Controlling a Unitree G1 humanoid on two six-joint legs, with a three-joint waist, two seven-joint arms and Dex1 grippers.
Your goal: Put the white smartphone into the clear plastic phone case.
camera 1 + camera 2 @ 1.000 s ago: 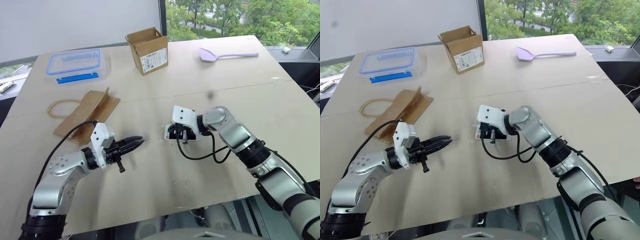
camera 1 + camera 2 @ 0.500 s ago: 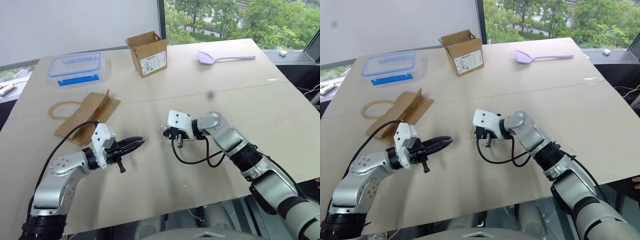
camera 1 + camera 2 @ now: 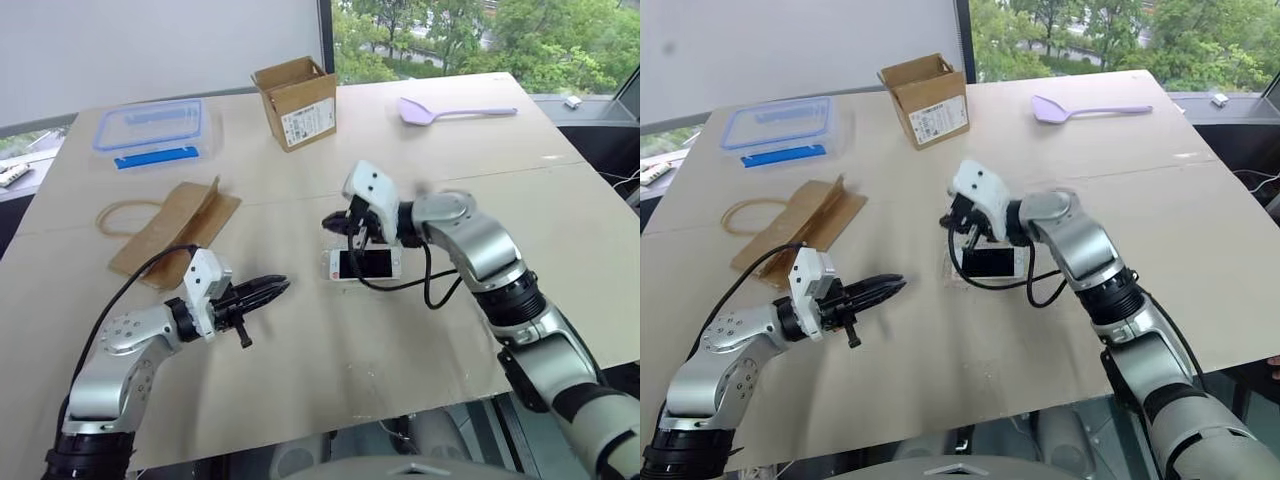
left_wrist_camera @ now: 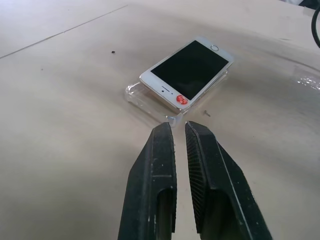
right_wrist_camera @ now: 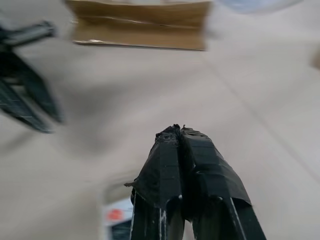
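Observation:
The clear plastic phone case sticks out past the white smartphone's red sticker end point(image 4: 159, 104), so next my right gripper goes around and pushes from the home button end point(image 4: 223, 52).
The white smartphone point(image 3: 365, 264) lies screen up in the middle of the table, a red sticker at one end. It rests on the clear plastic phone case point(image 4: 145, 99), whose glossy corner juts out past the phone's end; I cannot tell whether the phone is fully seated. My right gripper point(image 3: 333, 222) hovers just above and behind the phone, shut, with nothing in it. My left gripper point(image 3: 278, 286) is held low over the table to the phone's left, pointing at it, fingers point(image 4: 160, 150) almost together and empty.
At the back stand an open cardboard box point(image 3: 295, 102) and a clear food box with a blue rim point(image 3: 152, 128). A purple spatula point(image 3: 450, 110) lies at the far right. A flat brown paper bag point(image 3: 175, 228) with a loop handle lies at the left.
My right gripper has lifted off the phone and tilted, uncovering the screen. The phone lies still on the case. My left gripper has stayed put.

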